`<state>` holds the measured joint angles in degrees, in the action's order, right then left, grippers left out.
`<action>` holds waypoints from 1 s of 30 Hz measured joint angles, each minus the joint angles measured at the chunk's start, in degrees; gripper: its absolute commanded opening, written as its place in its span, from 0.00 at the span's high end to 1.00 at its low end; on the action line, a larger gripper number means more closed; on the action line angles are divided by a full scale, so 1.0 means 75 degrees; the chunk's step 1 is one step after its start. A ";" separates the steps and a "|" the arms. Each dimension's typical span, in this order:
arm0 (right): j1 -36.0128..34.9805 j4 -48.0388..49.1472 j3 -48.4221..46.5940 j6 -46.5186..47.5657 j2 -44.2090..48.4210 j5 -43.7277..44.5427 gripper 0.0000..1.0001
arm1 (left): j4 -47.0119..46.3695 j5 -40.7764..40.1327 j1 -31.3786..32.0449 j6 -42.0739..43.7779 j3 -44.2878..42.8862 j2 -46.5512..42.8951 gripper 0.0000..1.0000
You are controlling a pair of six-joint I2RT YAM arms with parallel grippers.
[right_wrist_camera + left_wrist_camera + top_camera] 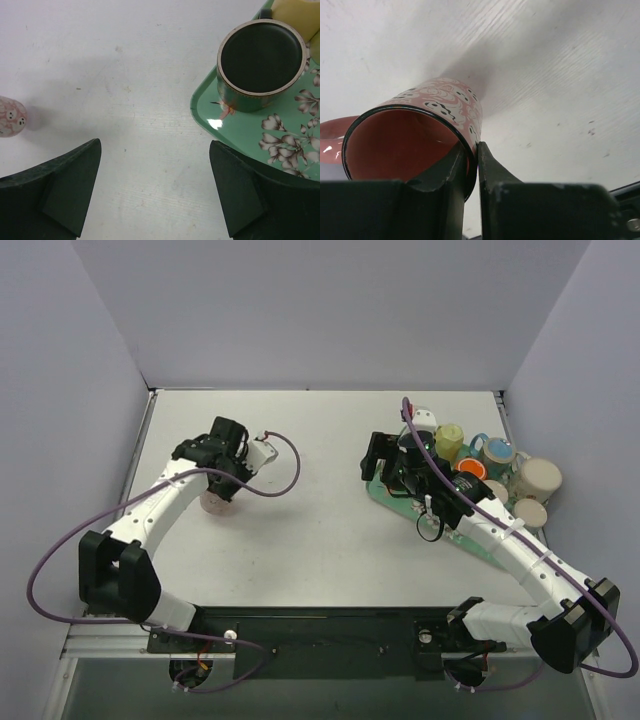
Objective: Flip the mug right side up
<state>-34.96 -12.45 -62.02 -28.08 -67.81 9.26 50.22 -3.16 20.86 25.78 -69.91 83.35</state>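
Observation:
The pink mug's opening [402, 145] points up and clear table lies below the mug's base, so the robot's left gripper should go on lowering until the mug's base sits flat, then let go.
The mug [445, 102] is pink with a pale swirl and dot pattern and a plain pink inside. It is upright, with its open mouth facing the left wrist camera. My left gripper [471, 147] is shut on its rim, one finger inside the mouth and the other against the outer wall. From above, the mug [214, 503] shows just below the left gripper [225, 480] on the left half of the table. My right gripper [155, 145] hangs open over bare table beside the tray, holding nothing. The mug [11, 117] appears small at the left edge of the right wrist view.
A green floral tray [400, 505] lies on the right half of the table, with a dark green cup [260, 60] upright on it. Several more cups [500, 455] crowd the tray's far right side, under the right arm.

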 measured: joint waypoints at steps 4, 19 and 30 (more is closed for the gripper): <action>0.0026 -0.0134 0.0003 0.0154 0.0000 0.0061 0.13 | 0.0597 -0.0297 -0.0306 0.1017 -0.0385 0.0382 1.00; 0.1154 -0.0653 0.0017 0.0184 -0.0425 0.0799 0.11 | -0.0446 0.0828 -0.1454 0.1918 0.0382 0.0653 0.55; 0.2291 -0.1110 -0.0233 0.0481 -0.0667 0.0755 0.11 | -0.0772 0.1486 -0.2057 0.2049 0.0565 0.0052 0.26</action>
<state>-17.78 -20.78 -63.77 -24.47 -72.82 14.92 44.42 7.99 5.43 41.15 -65.67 83.74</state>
